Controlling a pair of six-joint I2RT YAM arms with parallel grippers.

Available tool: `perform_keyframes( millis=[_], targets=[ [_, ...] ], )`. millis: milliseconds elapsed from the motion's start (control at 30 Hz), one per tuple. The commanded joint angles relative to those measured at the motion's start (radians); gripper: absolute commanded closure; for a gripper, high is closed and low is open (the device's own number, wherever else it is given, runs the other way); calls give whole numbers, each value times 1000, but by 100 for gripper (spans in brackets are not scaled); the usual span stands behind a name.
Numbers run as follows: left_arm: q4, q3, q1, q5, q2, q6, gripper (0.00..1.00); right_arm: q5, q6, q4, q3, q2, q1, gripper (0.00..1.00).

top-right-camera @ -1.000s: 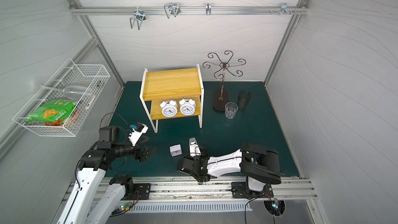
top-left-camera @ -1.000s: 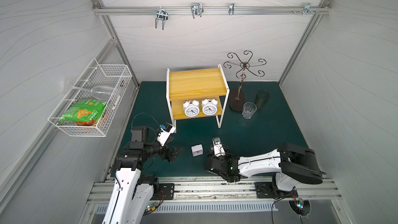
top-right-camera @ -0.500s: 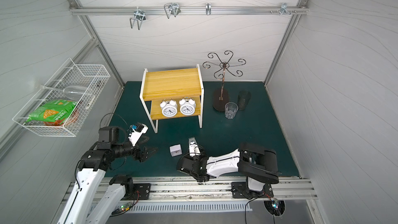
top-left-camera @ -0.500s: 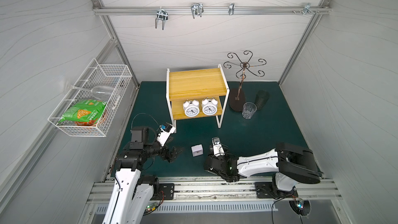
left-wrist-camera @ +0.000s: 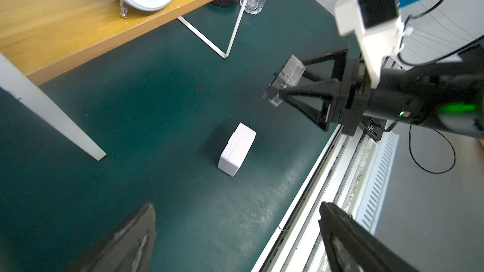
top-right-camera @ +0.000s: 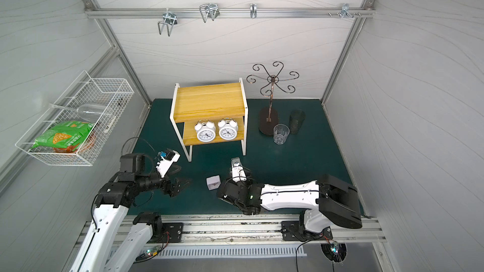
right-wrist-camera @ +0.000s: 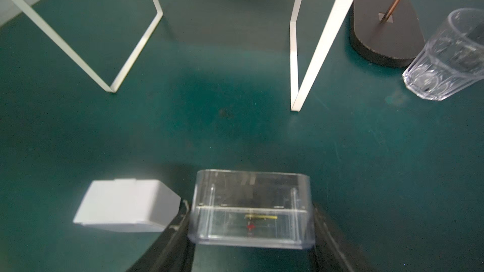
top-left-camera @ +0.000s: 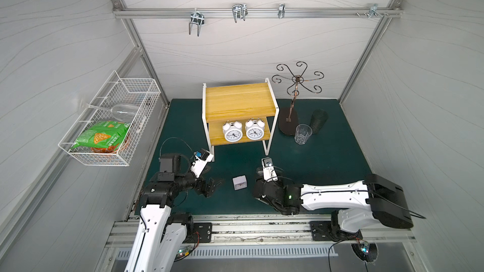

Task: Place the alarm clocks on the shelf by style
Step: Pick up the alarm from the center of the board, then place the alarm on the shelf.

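My right gripper should keep carrying the clear-cased clock up until it stands on the upper board (top-left-camera: 259, 102), which is empty, as round clocks fill the lower board (top-left-camera: 244, 130).
Two round white twin-bell alarm clocks (top-left-camera: 232, 132) (top-left-camera: 254, 130) stand side by side on the lower board of the yellow shelf (top-left-camera: 237, 100), whose upper board is bare. A white square clock (top-left-camera: 239, 182) (left-wrist-camera: 237, 150) lies on the green mat in front. My right gripper (right-wrist-camera: 251, 231) is shut on the clear-cased clock (right-wrist-camera: 251, 208) (left-wrist-camera: 286, 79), just right of the white one; I cannot tell whether it touches the mat. My left gripper (left-wrist-camera: 235, 244) (top-left-camera: 210, 188) hangs open and empty, left of the white clock.
A black hook stand (top-left-camera: 288, 121), a clear glass (top-left-camera: 303, 133) and a dark cup (top-left-camera: 318, 121) stand right of the shelf. A wire basket (top-left-camera: 146, 87) with a snack bag and a wine glass hangs on the left wall. The metal rail (top-left-camera: 262, 221) borders the mat's front.
The right jaws have closed onto the clear-cased clock, and the right arm has shifted slightly. The left arm and the white square clock have not moved.
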Motion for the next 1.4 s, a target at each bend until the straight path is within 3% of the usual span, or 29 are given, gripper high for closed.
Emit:
perform_keyframes(
  millis=[0,300,667,1367],
  targets=[
    [13,41,-2,-1,-8,-4,1,14,-76,-151,84,-66,-11,38],
    [10,52,-2,-4,-5,-10,1,-25,-142,-463,419,-112,-54,44],
    [11,60,-2,1,-3,-19,1,-98,-219,-783,940,35,-143,44],
    [5,121,-2,-55,6,-44,1,-263,-372,-909,1572,436,-356,44]
  ],
)
